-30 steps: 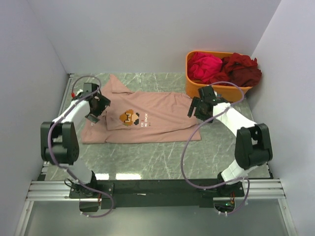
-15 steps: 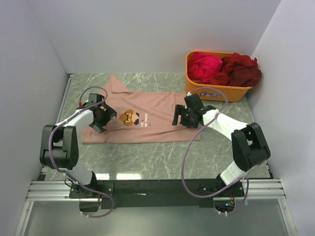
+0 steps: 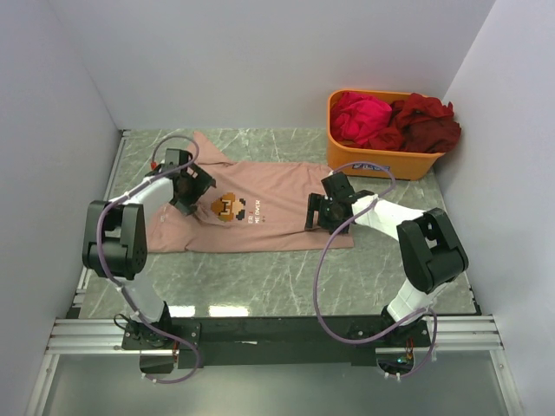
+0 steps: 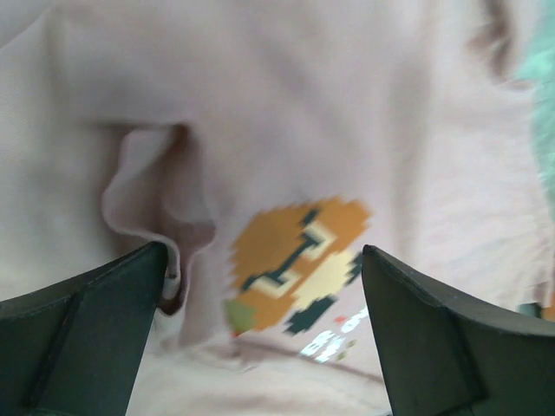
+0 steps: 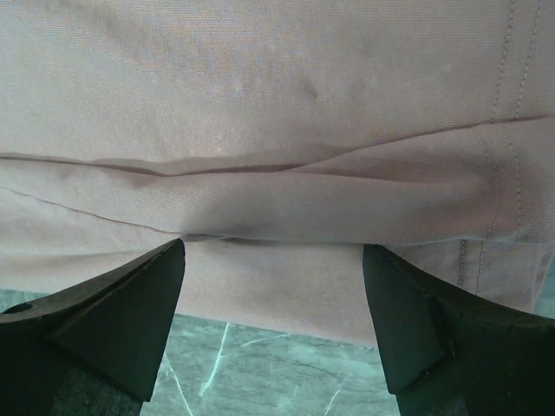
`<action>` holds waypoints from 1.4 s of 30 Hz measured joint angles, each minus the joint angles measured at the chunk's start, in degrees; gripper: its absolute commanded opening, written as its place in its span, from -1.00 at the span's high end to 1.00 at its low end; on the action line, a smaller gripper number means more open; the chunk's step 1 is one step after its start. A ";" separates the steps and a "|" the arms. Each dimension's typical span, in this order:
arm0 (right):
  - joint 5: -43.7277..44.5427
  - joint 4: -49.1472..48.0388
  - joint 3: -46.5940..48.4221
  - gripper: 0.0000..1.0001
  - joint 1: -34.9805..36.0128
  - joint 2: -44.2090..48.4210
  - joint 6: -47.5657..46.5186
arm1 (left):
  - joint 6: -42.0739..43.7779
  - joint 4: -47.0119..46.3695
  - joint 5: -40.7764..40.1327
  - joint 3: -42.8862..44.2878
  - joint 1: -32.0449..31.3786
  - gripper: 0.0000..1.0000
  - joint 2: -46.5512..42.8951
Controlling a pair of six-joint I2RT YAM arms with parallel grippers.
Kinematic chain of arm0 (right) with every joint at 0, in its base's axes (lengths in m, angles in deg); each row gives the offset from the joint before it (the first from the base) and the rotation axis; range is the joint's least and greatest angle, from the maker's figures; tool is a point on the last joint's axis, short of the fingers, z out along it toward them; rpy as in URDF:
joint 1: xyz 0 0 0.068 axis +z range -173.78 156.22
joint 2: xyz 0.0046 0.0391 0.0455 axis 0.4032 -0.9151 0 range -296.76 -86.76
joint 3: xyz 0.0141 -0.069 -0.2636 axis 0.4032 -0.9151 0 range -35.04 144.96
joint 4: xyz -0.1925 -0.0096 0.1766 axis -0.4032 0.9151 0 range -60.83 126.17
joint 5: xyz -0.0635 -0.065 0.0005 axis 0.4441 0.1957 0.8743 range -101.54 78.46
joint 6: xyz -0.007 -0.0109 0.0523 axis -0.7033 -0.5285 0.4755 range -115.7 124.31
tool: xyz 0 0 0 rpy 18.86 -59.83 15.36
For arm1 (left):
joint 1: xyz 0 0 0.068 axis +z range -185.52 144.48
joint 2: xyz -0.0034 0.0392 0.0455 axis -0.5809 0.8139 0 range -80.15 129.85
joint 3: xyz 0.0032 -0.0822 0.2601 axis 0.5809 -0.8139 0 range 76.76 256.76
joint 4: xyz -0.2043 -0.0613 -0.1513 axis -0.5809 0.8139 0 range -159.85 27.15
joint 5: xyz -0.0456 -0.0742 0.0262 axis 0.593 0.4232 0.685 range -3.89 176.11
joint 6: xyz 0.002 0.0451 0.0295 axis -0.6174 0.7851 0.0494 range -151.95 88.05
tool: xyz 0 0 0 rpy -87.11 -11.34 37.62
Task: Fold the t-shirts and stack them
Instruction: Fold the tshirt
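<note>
The cloth bunches (image 4: 165, 195) beside the figure below my left gripper, so next my left gripper moves to the t-shirt's far shoulder (image 3: 206, 162) and pulls it flat toward the front.
The dusty pink t-shirt (image 3: 277, 195) lies spread on the table, collar to the left and hem to the right. It carries a pixel-art figure (image 3: 227, 206) and white lettering. My left gripper (image 3: 194, 185) is open, low over the collar fold, with the figure (image 4: 295, 260) between its fingers (image 4: 87, 329). My right gripper (image 3: 317, 211) is open, low over the shirt's hem (image 5: 286, 290), where a long crease runs. Neither holds cloth. A magenta t-shirt (image 3: 360, 117) and a dark red one (image 3: 427, 123) lie bunched in the tub.
The orange plastic tub (image 3: 381, 162) stands at the back right, close behind my right arm. Grey walls close in on the left, back and right. Green marbled table (image 3: 260, 277) shows in front of the shirt and under the hem (image 5: 260, 364).
My left gripper has moved slightly right, staying over the collar area. My right gripper has swung left from beside the tub and come down over the hem. Both stayed open.
</note>
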 measured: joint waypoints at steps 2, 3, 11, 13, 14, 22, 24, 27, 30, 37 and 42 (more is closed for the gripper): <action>0.02 0.00 0.00 -0.79 0.00 0.00 0.02 | 0.02 -0.15 0.07 2.75 -0.11 -0.99 1.92; 0.02 0.00 0.00 -0.79 0.00 0.00 0.00 | 0.02 -0.39 0.22 3.69 -0.15 -0.99 2.69; 0.13 0.00 0.00 -0.79 0.00 0.02 -0.04 | 0.42 -1.40 1.46 11.82 -0.52 -0.99 10.62; 0.15 -0.02 0.00 -0.79 0.00 0.04 -0.04 | 1.73 -1.38 1.46 13.14 -0.76 -0.99 10.67; 0.13 -0.02 0.00 -0.79 0.00 0.09 -0.07 | 2.58 -1.38 1.44 13.97 -0.90 -0.99 10.67; 0.31 -0.31 -1.01 -0.79 -0.02 1.38 -0.96 | 8.04 -1.18 -0.68 11.10 -1.14 -0.99 3.04; 0.31 -0.07 -1.20 -0.79 -0.04 2.16 -1.33 | 8.63 -1.29 -1.07 6.99 -1.11 -0.99 -1.81; 0.26 -0.11 -1.20 -0.79 -0.04 3.23 -1.75 | 9.05 -1.55 -1.40 1.11 -1.11 -0.99 -8.83; 0.20 -0.15 -1.20 -0.79 -0.04 4.11 -1.81 | 9.18 -1.73 -1.97 -2.38 -1.11 -0.99 -11.56; 0.04 -0.22 -1.22 -0.79 -0.04 4.26 -1.95 | 9.68 -2.99 -3.69 -0.98 -0.79 -0.99 -2.82; 0.33 0.13 -1.31 -0.79 -0.04 4.81 -1.97 | 11.63 -2.99 -5.64 7.67 0.33 -0.99 8.13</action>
